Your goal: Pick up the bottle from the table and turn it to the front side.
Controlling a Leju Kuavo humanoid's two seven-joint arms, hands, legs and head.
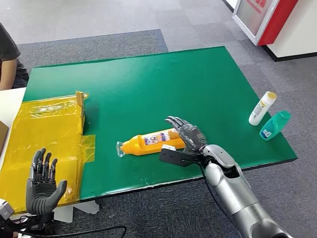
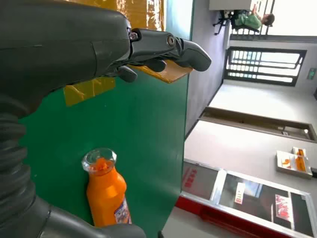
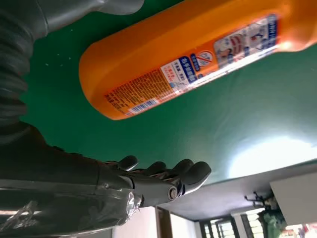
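Small panels crowd the label facing up, so the robot should expect the orange bottle's bolder front to be hidden underneath when it turns the bottle.
An orange bottle with a clear cap lies on its side on the green table, cap toward my left. Its printed label faces up and toward the far edge. My right hand is open at the bottle's base end, its fingers arched over the far side. In the right wrist view a strip of green shows between the bottle and the dark fingers, so they are apart. My left hand is open over a flattened box wrapped in yellow tape near the front left corner. The left wrist view shows the bottle cap-first beyond the left hand.
The flattened box covers the table's left part. A white bottle and a teal bottle stand near the right edge. A person's arm shows at the far left. A red and white cabinet stands at the back right.
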